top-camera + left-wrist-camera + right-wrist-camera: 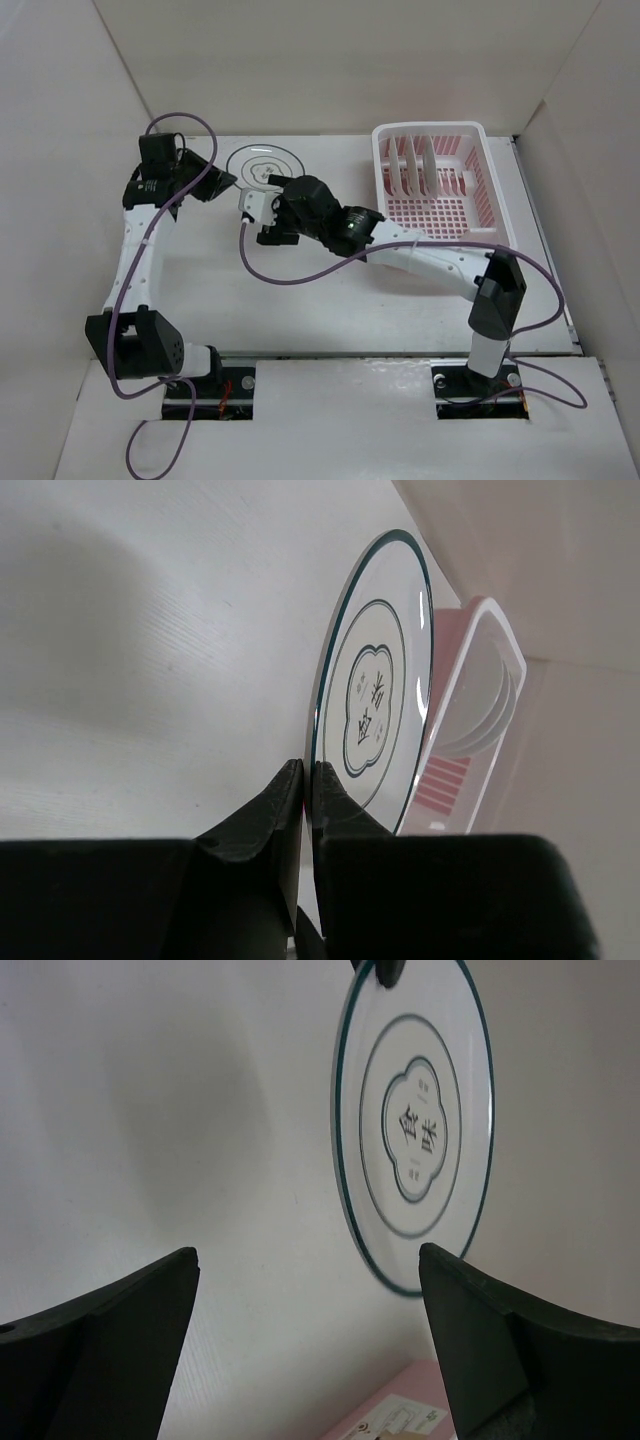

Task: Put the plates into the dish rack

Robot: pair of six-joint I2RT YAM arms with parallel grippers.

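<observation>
Next, I take the plate's free rim (388,1278) with my right gripper and carry the plate into the dish rack (442,195), because my left gripper is holding it far from the rack.
A white plate with a dark teal rim ring and a cloud-shaped centre mark (262,166) is at the far middle of the table. My left gripper (222,181) is shut on its left rim; the left wrist view shows both fingers (285,800) pinching the plate's edge (375,680). My right gripper (262,220) is open and empty just in front of the plate, apart from it. In the right wrist view the plate (415,1130) is beyond the wide-open fingers (150,1310). The pink dish rack (470,200) stands at the far right with a few white plates (418,165) upright in it.
White walls close in the table at the back and on both sides. The rack also shows in the left wrist view (480,660), behind the plate. A pink surface with a printed label (400,1415) lies at the bottom edge of the right wrist view.
</observation>
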